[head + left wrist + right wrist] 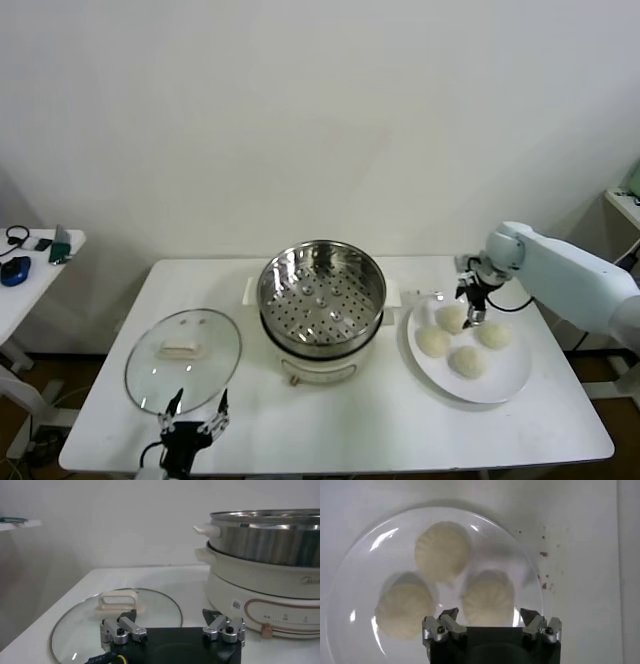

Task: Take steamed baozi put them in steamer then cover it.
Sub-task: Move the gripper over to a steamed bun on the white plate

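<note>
The far baozi (450, 318) will come up by itself when I lift it, because a gap of white plate (451, 596) lies between it and its neighbours.
Four white baozi lie on a white plate (512, 377) at the right; the nearest to my right gripper is the far one (452, 318). My right gripper (472, 304) is open and hovers over it, holding nothing. In the right wrist view three baozi show, and one (488, 596) sits between the open fingertips of the gripper (490, 615). The steel steamer (322, 298) stands open at the table's middle, its perforated tray bare. The glass cover (183, 360) lies flat on the left. My left gripper (197, 405) is open near the front edge, just in front of the cover.
The steamer's white base (265, 600) is close on one side of my left gripper (170, 616), the cover's cream handle (117, 600) just ahead of it. A side table (30, 255) with small items stands far left.
</note>
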`<state>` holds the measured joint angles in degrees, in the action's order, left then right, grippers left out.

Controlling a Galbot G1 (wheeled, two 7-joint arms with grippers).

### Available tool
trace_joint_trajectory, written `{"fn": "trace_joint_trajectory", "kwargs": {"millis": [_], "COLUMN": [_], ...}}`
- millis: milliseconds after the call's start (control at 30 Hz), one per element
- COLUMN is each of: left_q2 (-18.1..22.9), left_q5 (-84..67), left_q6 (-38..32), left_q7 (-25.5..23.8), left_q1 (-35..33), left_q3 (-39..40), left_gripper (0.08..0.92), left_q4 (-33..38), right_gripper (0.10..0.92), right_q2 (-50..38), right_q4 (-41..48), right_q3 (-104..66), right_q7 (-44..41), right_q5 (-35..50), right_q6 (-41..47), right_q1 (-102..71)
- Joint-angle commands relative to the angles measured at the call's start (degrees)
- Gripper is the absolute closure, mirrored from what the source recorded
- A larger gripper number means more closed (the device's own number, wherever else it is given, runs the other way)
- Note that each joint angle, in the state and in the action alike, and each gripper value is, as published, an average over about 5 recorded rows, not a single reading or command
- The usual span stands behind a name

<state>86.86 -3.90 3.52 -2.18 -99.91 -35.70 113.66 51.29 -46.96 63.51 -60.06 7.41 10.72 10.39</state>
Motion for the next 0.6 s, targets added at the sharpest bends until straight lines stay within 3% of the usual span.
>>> {"fn": "trace_joint_trajectory", "kwargs": {"millis": [33, 600], "left_q2": [-0.10, -0.02], "left_q5": [-0.09, -0.22], "left_q6": [0.16, 0.14], "left_q7": [0.09, 0.32], "left_q1": [-0.05, 0.03], "left_q3": [-0.16, 0.15], "left_gripper": [0.177, 0.177], "left_q4": [-0.13, -0.29], "right_gripper": [0.204, 0.352], "right_q2": [1.31, 1.42], "right_q4": [2.27, 2.36], "right_q3": [-1.33, -2.25], "right_q7": [-0.03, 0.28], "right_q5": [-0.76, -1.06], "right_q6": [-0.04, -1.91], "right_q1": [-1.59, -1.72]}}
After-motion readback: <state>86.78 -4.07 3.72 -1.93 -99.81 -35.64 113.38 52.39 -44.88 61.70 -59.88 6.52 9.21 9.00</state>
